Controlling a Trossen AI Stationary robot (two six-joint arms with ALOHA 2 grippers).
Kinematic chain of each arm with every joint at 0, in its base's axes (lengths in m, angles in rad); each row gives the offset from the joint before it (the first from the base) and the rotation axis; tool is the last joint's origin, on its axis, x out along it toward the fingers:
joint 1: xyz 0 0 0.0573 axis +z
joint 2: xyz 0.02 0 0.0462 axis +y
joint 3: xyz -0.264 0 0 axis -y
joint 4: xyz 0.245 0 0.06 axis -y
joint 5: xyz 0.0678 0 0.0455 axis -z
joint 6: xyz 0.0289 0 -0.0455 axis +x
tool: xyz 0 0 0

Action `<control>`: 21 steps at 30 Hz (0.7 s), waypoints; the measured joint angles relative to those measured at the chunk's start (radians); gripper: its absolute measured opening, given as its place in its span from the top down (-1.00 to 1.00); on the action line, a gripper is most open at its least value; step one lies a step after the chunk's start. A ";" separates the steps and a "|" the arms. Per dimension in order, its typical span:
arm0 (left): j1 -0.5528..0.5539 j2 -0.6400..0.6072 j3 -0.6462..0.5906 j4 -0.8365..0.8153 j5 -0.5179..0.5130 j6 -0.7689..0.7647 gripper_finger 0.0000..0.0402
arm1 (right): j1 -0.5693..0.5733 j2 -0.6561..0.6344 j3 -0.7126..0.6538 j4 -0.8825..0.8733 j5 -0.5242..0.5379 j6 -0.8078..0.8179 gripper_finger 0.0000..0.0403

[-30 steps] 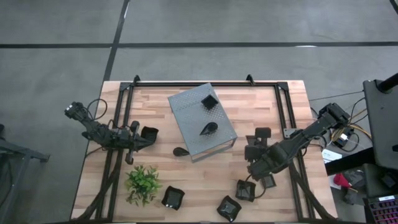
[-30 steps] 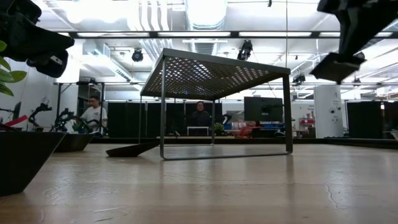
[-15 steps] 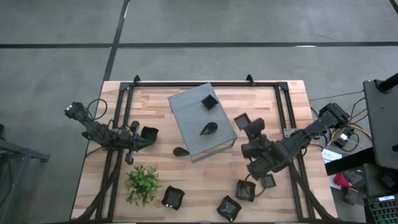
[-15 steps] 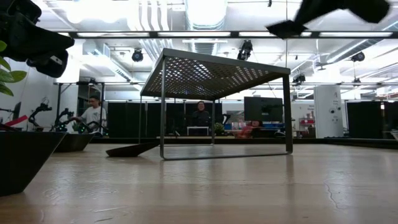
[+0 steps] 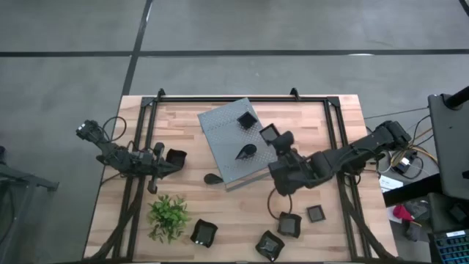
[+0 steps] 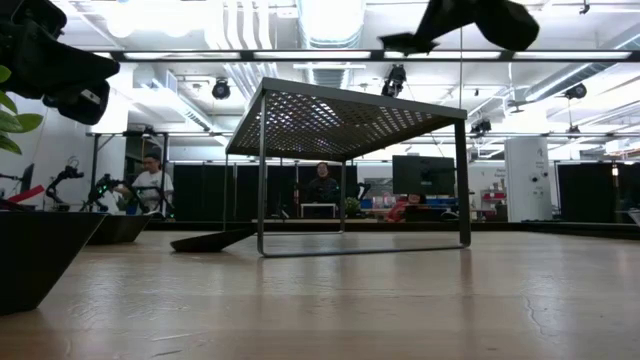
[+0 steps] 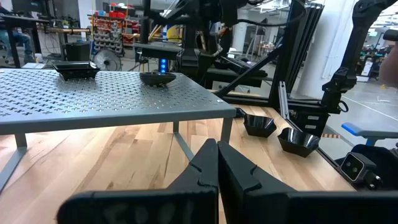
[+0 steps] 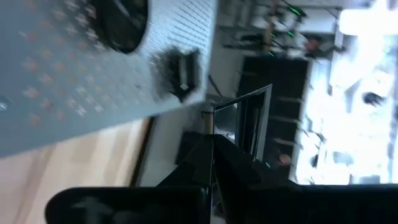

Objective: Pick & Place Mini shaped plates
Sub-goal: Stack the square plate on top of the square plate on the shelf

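Note:
The held square plate (image 5: 270, 133) is clear above the shelf and the square plate (image 5: 247, 119) there lies open, so my right gripper should continue over and release once they nest.
My right gripper (image 5: 281, 144) hangs over the right edge of the grey perforated shelf (image 5: 223, 139), shut on a small square black plate (image 5: 269, 134). The low view shows that plate (image 6: 408, 41) high above the shelf top. A square plate (image 5: 247, 119) and a leaf-shaped plate (image 5: 245, 152) rest on the shelf. Another leaf plate (image 5: 213, 178) lies on the table against the shelf's near side. My left gripper (image 7: 217, 167) is shut and waits at the table's left, beside a black plate (image 5: 176, 157). My right gripper pinches the square plate by the rim (image 5: 274, 138) on the side that faces the arm. Its fingers reach in from the table's right and near side. The plate is lifted clear, roughly level, above the shelf's right edge.
Several more black plates lie near the table's near edge (image 5: 204, 232) (image 5: 270, 246) (image 5: 289, 224) (image 5: 315, 213). A green plant (image 5: 168, 215) stands at near left. Black frame rails (image 5: 333, 139) run along the table's sides. People show in the room beyond.
My right gripper has carried the square plate up and toward the table's left and far side, from the near-right part of the table to above the shelf's right edge. The plate stays held throughout. The left arm has kept still.

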 joint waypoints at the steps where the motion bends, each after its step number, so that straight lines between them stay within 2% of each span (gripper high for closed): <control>1: 0.000 0.000 0.000 0.000 0.000 0.000 1.00 | -0.016 -0.001 0.000 0.031 -0.039 -0.045 0.96; 6: 0.000 0.000 0.000 0.000 0.000 0.000 1.00 | -0.098 -0.006 -0.001 0.179 -0.155 -0.250 0.96; 11: 0.000 0.000 0.000 0.000 0.000 0.000 1.00 | -0.194 -0.005 -0.001 0.277 -0.320 -0.421 0.96; 16: 0.000 0.000 0.000 0.000 0.000 0.000 1.00 | -0.291 -0.005 -0.001 0.331 -0.370 -0.521 0.96; 19: 0.000 0.000 0.000 0.000 0.000 0.000 1.00 | -0.353 -0.005 -0.001 0.344 -0.495 -0.538 0.96; 21: 0.000 0.000 0.000 0.000 0.000 0.000 1.00 | -0.388 0.001 -0.001 0.360 -0.543 -0.556 0.96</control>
